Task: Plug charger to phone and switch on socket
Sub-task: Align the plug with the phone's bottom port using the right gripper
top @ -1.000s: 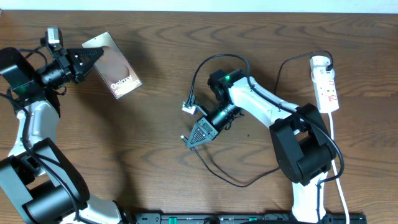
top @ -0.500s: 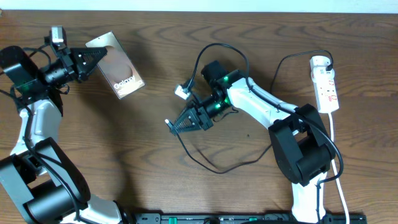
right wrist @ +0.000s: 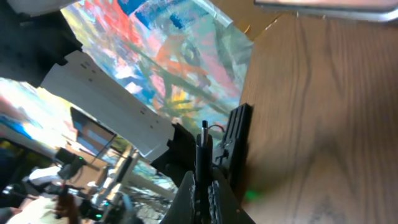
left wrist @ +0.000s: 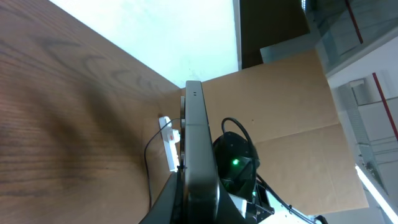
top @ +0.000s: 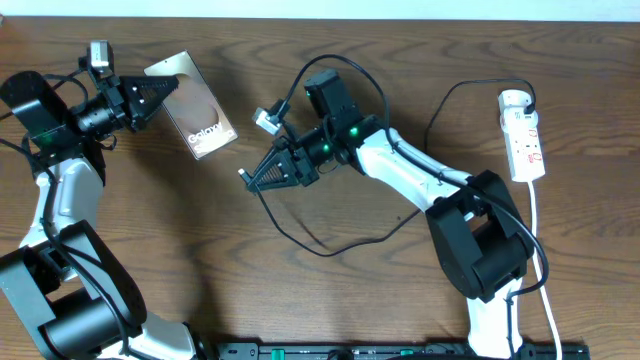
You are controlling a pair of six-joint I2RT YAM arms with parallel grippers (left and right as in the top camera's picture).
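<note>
My left gripper needs to bring the phone over to the plug before my right gripper pushes in, because the phone's lower end (top: 213, 142) is out of line with the tip of the plug (top: 243, 173).
The phone (top: 205, 128), a bronze slab with white "Galaxy" lettering, hangs tilted above the table's far left, and my left gripper (top: 160, 90) is shut on its upper end. The left wrist view shows the phone (left wrist: 196, 137) edge-on between the jaws of the left gripper (left wrist: 199, 202). My right gripper (top: 250, 178) is shut on the charger's plug tip (top: 243, 175), a short way right of and below the phone. The black charger cable (top: 320, 250) loops back across the table toward the socket (top: 525, 135) at the far right. In the right wrist view the plug tip (right wrist: 203, 140) sticks up from the right gripper (right wrist: 204, 186).
A small white camera (top: 265, 118) sits on the right wrist. The socket's white cord (top: 540, 240) runs down the right edge. A dark rail (top: 400, 350) lies along the table's front edge.
My right gripper has carried the plug tip up and left, closer to the phone, and the cable loop followed. The left gripper and the phone have shifted slightly to the right.
</note>
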